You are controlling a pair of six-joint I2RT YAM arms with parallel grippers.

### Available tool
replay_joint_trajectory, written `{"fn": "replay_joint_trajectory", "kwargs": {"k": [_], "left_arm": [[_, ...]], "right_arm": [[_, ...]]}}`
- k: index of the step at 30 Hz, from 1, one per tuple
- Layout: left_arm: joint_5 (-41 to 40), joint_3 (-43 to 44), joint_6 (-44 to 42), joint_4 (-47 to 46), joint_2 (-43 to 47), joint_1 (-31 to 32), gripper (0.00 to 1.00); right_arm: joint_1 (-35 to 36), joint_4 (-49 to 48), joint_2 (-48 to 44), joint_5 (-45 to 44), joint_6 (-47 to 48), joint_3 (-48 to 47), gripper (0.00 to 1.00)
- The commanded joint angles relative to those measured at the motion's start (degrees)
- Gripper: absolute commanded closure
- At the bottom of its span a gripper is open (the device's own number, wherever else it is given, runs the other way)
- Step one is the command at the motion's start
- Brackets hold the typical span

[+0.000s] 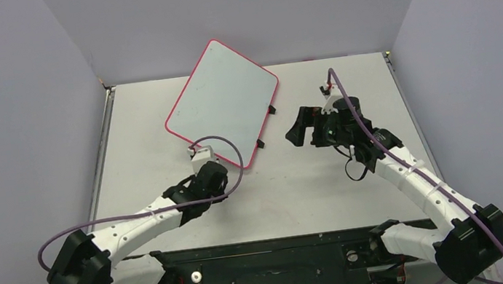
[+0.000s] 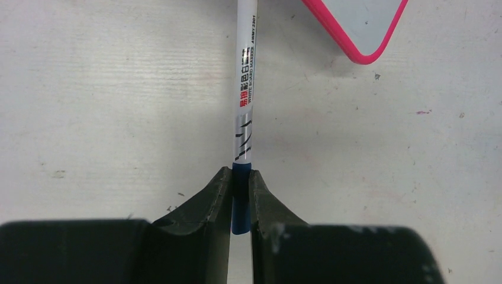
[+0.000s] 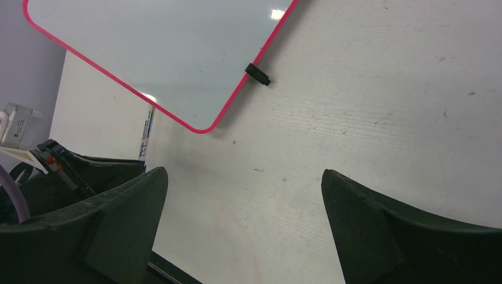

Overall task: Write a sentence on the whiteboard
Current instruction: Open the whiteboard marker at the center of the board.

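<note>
My left gripper is holding the marker by its blue end (image 2: 241,179), and the marker's white body (image 2: 245,77) is free. My right gripper should stay open and continue to move in until it closes on the marker's white body.
The whiteboard (image 1: 221,102) lies tilted at the back middle of the table, white with a red-pink rim and black clips (image 3: 257,74) on its right edge. Its face is plain white, and the sentence is not in view. My left gripper (image 2: 240,174) is shut on the blue end of a white marker (image 2: 244,89) that lies along the table and points toward the whiteboard's near corner (image 2: 361,35). In the top view the left gripper (image 1: 209,180) sits just left of that corner. My right gripper (image 1: 299,132) stands open over bare table (image 3: 244,174), to the right of the whiteboard (image 3: 166,53).
Grey walls close in the table on three sides. A black rail (image 1: 262,247) runs along the near edge between the arm bases. Purple cables loop over both arms. Faint pink smears mark the table top (image 3: 237,219).
</note>
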State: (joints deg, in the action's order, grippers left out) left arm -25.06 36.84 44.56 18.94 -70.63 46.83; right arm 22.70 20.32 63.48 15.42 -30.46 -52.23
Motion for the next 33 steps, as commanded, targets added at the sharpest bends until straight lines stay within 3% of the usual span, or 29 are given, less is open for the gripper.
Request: {"fn": "replay_joint_trajectory", "kwargs": {"k": [1,11,20,25,33], "left_arm": [[-2.0,-0.3,1.8,6.6,6.3,0.2,1.0],[-9.6,3.6,3.4,20.0,21.3,0.0,1.0],[-11.3,9.7,-1.3,26.3,26.4,0.0,1.0],[-8.5,13.5,-7.1,24.8,29.5,-0.1,1.0],[4.1,17.7,-19.8,19.5,27.2,0.1,1.0]], "right_arm": [[2.0,-1.0,0.4,1.2,0.9,-4.1,0.02],[5.8,0.1,2.3,1.7,1.9,-7.6,0.02],[8.3,0.6,3.4,5.4,3.5,-10.0,0.02],[8.9,0.7,4.0,10.2,4.5,-11.6,0.02],[9.7,0.8,5.2,17.0,6.8,-14.0,0.02]]}}
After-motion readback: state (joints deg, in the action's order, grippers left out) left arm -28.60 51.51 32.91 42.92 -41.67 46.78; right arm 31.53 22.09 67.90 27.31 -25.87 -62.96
